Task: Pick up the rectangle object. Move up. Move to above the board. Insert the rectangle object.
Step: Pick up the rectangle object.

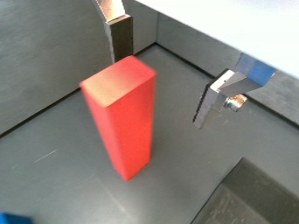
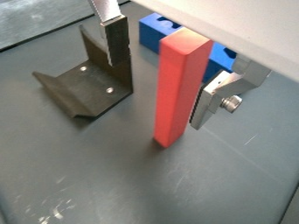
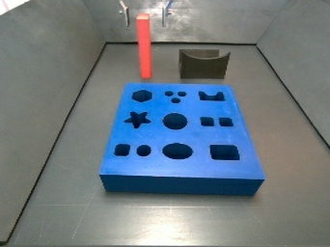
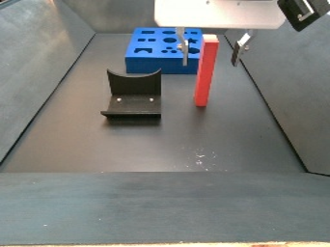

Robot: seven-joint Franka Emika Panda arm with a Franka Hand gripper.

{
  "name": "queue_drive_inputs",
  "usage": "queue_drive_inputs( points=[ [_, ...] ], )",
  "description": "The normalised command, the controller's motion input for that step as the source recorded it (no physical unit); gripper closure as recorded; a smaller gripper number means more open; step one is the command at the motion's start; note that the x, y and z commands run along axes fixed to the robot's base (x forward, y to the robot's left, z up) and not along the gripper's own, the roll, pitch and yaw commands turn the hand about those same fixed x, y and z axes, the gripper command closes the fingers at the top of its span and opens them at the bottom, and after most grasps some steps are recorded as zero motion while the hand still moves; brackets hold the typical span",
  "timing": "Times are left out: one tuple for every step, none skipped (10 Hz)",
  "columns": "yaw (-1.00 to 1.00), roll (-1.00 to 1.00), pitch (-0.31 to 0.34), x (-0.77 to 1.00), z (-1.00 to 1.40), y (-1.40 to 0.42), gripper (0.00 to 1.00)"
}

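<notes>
The wide rectangular hole (image 3: 225, 152) fits the bar's flat-sided shape, so the rectangle object (image 3: 145, 48) will sink partway into it and stay upright when I lower it there.
The rectangle object (image 3: 145, 48) is a red-orange bar standing upright on the floor behind the board (image 3: 180, 135), a blue slab with shaped holes. It shows in both wrist views (image 1: 122, 114) (image 2: 179, 87) and in a side view (image 4: 206, 69). My gripper (image 3: 146, 13) hangs over the bar's top, also in a side view (image 4: 211, 53). It is open, with one finger (image 1: 121, 39) (image 2: 114, 44) on each side of the bar's upper end (image 1: 163, 83) (image 2: 160, 89). A gap shows between each finger and the bar. The board also shows behind the bar (image 2: 158, 35) (image 4: 157, 48).
The fixture (image 3: 202, 64) (image 4: 133, 94) (image 2: 87, 83) stands on the floor beside the bar, close to one finger. Grey walls enclose the floor, with a corner just behind the bar (image 1: 146, 44).
</notes>
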Motion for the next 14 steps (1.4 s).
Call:
queue_drive_inputs(
  points=[
    [0.00,0.00,-0.174,-0.12,-0.01,-0.32,0.00],
    [0.00,0.00,-0.134,-0.08,-0.03,-0.27,0.00],
    [0.04,-0.08,-0.151,-0.04,-0.15,-0.11,0.00],
    [0.03,-0.05,-0.114,-0.04,-0.21,-0.10,0.00],
    [0.06,-0.17,-0.063,0.00,-0.07,-0.13,0.00],
    [0.01,-0.01,-0.011,-0.07,-0.09,-0.11,0.00],
    [0.05,0.00,-0.003,-0.15,-0.08,-0.16,0.00],
    [0.00,0.00,0.000,0.00,0.00,0.00,1.00],
    [0.00,0.00,0.000,0.00,0.00,0.00,1.00],
    [0.00,0.00,0.000,0.00,0.00,0.00,1.00],
    [0.00,0.00,0.000,0.00,0.00,0.00,1.00],
    [0.00,0.00,0.000,0.00,0.00,0.00,1.00],
    [0.00,0.00,0.000,0.00,0.00,0.00,1.00],
    [0.00,0.00,0.000,0.00,0.00,0.00,1.00]
  ],
)
